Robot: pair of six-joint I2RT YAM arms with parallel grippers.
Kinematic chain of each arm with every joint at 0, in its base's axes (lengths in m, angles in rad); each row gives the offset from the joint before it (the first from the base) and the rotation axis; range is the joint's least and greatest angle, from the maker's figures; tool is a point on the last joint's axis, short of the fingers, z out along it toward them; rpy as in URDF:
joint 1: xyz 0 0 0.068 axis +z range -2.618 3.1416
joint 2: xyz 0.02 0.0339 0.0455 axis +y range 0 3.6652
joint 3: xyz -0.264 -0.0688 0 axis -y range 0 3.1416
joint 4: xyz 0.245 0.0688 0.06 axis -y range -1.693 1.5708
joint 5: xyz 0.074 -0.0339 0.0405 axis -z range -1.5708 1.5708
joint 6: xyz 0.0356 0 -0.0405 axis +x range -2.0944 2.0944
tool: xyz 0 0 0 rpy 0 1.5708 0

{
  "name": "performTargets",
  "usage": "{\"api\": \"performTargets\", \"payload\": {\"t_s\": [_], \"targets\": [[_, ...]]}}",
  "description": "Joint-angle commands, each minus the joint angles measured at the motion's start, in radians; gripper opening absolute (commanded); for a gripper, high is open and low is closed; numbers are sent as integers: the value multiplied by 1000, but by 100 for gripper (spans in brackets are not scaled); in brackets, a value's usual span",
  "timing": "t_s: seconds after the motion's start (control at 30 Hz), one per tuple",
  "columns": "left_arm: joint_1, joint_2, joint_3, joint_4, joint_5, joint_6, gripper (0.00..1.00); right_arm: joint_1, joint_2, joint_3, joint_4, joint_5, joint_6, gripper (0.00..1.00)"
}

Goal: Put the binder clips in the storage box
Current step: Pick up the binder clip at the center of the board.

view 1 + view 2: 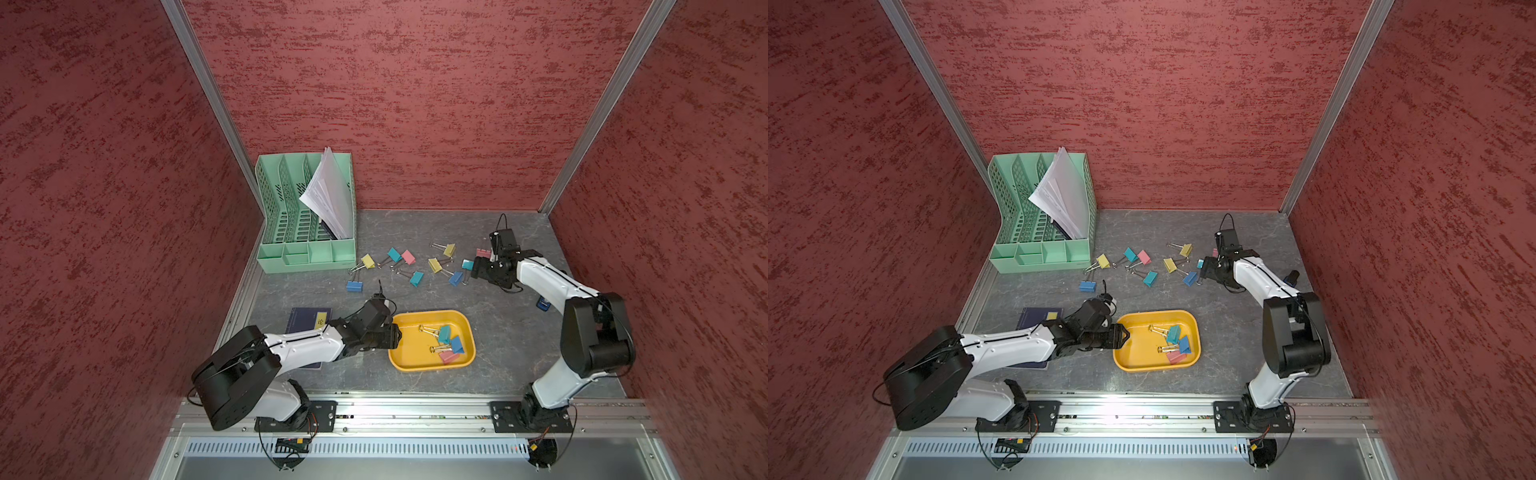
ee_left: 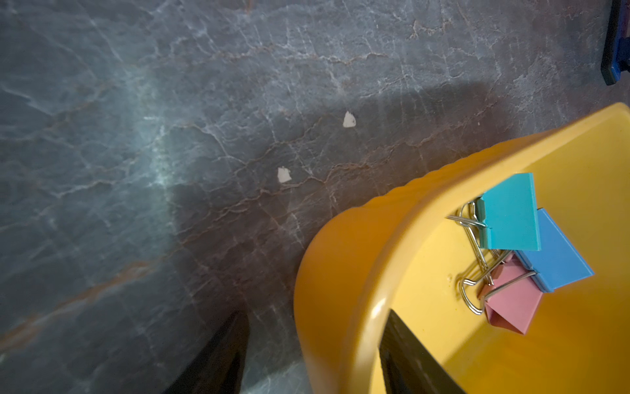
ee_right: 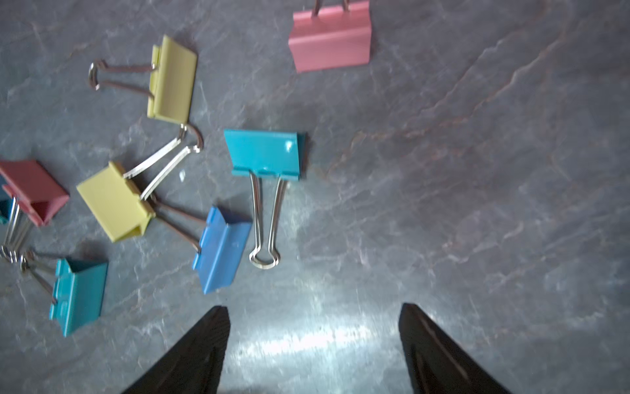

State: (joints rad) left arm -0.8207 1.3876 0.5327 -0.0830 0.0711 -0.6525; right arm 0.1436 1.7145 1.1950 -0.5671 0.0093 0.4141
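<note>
My open fingers are square to the pink clip [image 3: 331,38], which is free. My right gripper should keep going past the teal clip and close on the pink body [image 1: 483,252].
The yellow storage box [image 1: 411,353] [image 1: 1142,357] sits at the front middle and holds three binder clips: teal [image 2: 509,213], blue [image 2: 559,259] and pink [image 2: 511,303]. My left gripper [image 1: 397,334] [image 2: 317,314] stands open astride the box's left wall [image 2: 341,273], one finger inside and one outside with a gap. Several more clips lie loose across the table behind the box. My right gripper [image 1: 478,269] [image 3: 313,307] hovers open and empty at their right end. A teal clip [image 3: 266,153] and a blue clip [image 3: 221,249] lie just ahead of it, and a pink clip [image 3: 329,37] farther on.
A mint-green file organizer [image 1: 307,216] with papers stands at the back left. A dark blue notebook [image 1: 307,318] lies under my left arm. A blue stapler [image 1: 543,303] sits beside my right arm. Red walls close in on three sides.
</note>
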Motion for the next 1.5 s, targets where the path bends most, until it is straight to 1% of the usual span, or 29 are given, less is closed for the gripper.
{"api": "performTargets", "payload": {"t_s": [0.0, 0.13, 0.2, 0.3, 0.5, 0.83, 1.03, 1.2, 1.47], "targets": [[13, 23, -19, -52, -11, 18, 65, -4, 109, 153, 42, 62, -29, 86], [14, 19, -21, -47, -6, 14, 64, -15, 219, 279, 22, 65, -43, 88], [14, 18, -19, -47, -4, 14, 65, -19, 266, 337, -5, 101, -53, 88], [14, 20, -17, -47, -1, 16, 65, -28, 303, 377, -11, 129, -66, 88], [16, 35, -8, -50, 2, 21, 65, -46, 363, 435, -30, 143, -95, 88], [16, 45, -14, -44, -1, 17, 65, -68, 447, 487, -40, 132, -97, 88], [16, 53, -16, -41, 0, 15, 64, -73, 481, 536, -77, 137, -100, 87], [18, 53, -17, -40, 0, 15, 64, -90, 491, 544, -78, 128, -101, 86], [20, 54, -16, -41, 2, 16, 64, -99, 517, 568, -111, 93, -103, 79]]}}
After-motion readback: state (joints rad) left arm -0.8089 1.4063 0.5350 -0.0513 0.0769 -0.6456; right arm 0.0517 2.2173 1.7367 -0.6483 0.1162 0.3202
